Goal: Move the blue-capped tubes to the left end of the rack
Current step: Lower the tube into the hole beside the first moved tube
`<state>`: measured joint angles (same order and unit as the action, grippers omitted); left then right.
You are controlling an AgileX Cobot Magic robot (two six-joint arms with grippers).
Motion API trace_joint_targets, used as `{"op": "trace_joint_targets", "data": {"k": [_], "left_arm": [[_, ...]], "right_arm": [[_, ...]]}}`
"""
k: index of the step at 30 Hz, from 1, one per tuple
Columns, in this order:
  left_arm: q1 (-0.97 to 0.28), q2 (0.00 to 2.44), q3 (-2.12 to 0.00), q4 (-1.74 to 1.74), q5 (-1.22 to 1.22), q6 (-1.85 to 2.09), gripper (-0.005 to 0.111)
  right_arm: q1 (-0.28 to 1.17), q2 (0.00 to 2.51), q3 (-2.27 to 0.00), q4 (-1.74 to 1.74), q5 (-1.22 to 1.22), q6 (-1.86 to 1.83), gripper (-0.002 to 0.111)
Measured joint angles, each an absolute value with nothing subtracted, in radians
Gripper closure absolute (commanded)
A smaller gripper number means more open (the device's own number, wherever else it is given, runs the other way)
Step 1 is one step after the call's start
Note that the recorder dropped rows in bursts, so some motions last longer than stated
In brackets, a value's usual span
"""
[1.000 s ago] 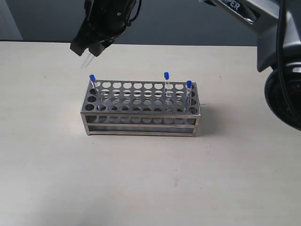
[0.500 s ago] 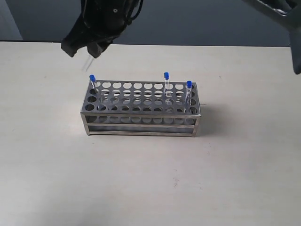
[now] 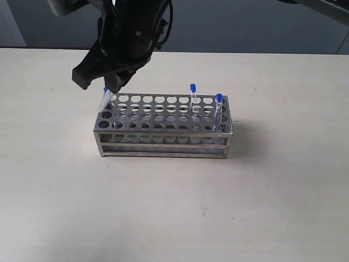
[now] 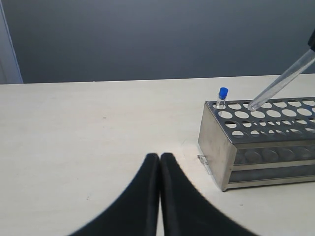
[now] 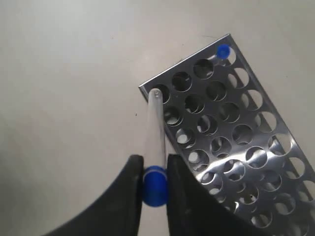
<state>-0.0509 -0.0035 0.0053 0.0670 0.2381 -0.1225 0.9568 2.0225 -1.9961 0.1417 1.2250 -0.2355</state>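
Note:
The tube in my right gripper leans, its tip [image 5: 155, 92] off the empty hole [image 5: 203, 69] next to the upright tube. I should swing the leaning tube's tip back over that hole and straighten it.
My right gripper [image 3: 102, 81] reaches across to the left end of the steel rack [image 3: 163, 130], shut on the blue cap of a clear tube [image 5: 153, 129]. The tube is tilted, its tip at a corner hole of the rack's top plate [image 5: 188, 63]; the same tube [image 4: 281, 84] slants down over the plate in the left wrist view. One blue-capped tube [image 4: 222, 97] stands in the other corner hole at that end. Two more blue-capped tubes [image 3: 193, 100] [image 3: 218, 107] stand near the right end. My left gripper [image 4: 160, 158] is shut and empty, out of the fixed camera's view and well short of the rack [image 4: 216, 147].
The rack stands on a pale table [image 3: 163, 207] with a dark wall behind it. The right arm's black body [image 3: 131, 33] hangs over the rack's back left corner.
The right gripper carried the tilted tube across at the same height, from behind the rack's left end to over the top plate, where the tube's tip now sits at a corner hole.

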Motion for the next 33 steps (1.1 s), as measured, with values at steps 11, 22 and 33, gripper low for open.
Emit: {"op": "trace_joint_targets", "data": {"k": [11,22,33], "left_arm": [[-0.051,-0.003,0.005,0.067,0.238,-0.122,0.106],[-0.051,-0.003,0.005,0.067,0.238,-0.122,0.106],[-0.051,-0.003,0.005,0.067,0.238,-0.122,0.106]], "right_arm": [[0.958,2.104,-1.998,0.069,1.225,-0.302,0.108],[0.958,2.134,-2.085,0.009,1.221,-0.311,0.108],[0.958,2.182,-2.085,-0.02,1.218,-0.317,0.108]]}}
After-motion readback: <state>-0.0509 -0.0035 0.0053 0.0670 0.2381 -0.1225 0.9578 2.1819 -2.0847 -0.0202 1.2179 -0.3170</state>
